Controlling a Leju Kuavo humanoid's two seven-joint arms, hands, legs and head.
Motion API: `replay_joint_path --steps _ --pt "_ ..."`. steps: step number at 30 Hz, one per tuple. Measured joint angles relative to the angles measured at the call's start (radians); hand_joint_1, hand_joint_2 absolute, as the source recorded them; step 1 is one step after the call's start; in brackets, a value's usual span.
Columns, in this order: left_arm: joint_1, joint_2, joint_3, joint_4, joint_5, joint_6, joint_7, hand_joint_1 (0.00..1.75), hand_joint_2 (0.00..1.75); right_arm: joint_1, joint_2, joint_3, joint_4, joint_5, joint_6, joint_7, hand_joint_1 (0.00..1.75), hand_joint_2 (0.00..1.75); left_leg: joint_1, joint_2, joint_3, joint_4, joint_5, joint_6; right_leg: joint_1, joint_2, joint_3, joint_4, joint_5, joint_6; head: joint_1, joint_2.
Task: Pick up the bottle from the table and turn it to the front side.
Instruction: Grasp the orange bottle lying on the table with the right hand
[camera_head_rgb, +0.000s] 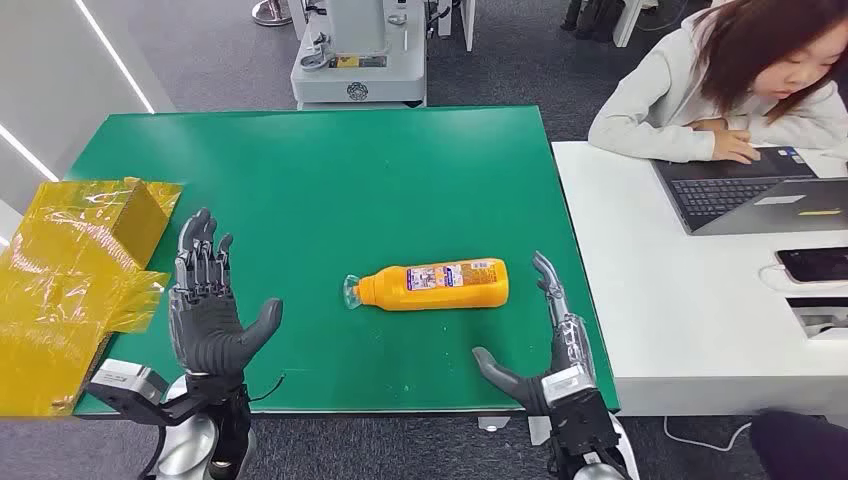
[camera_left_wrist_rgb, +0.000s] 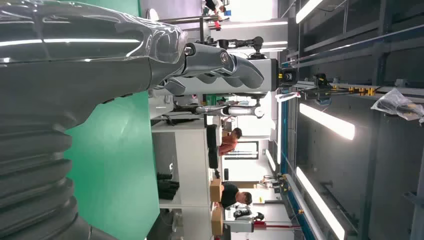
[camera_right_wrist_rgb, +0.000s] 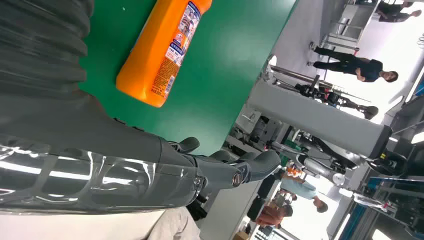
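My gripper will uncover a big logo hidden underneath when it turns the orange bottle, because the label facing up shows small print and a barcode.
An orange bottle with a clear cap lies on its side on the green table, cap toward the left, its printed label facing up. In the right wrist view the orange bottle lies just beyond my right hand. My right hand stands open near the table's front edge, just right of and nearer than the bottle's base, fingers straight, not touching it. My left hand is open at the front left, palm inward, fingers spread, holding nothing. From the left wrist camera, my left hand is empty above the green top.
Yellow crinkled plastic wrapping covers the table's left edge beside my left hand. A white desk adjoins on the right, with a laptop, a phone and a seated person. A grey machine base stands behind the table.
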Motion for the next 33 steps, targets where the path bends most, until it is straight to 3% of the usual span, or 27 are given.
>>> replay_joint_path --steps 26,33 --pt "0.008 0.004 0.0 0.0 0.001 -0.002 0.0 0.0 1.75 0.022 -0.01 0.021 0.007 -0.006 -0.044 -0.006 0.0 1.75 0.0 0.0 0.0 0.0 0.0 0.0 0.0 0.0 0.0 0.0 0.0 0.0 0.0 0.0" --pt "-0.003 -0.001 0.0 0.0 -0.008 -0.02 0.002 0.0 1.75 -0.021 -0.011 0.019 0.016 0.054 -0.039 0.042 0.0 1.75 0.0 0.0 0.0 0.0 0.0 0.0 0.0 0.0 0.0 0.0 0.0 0.0 0.0 0.0"
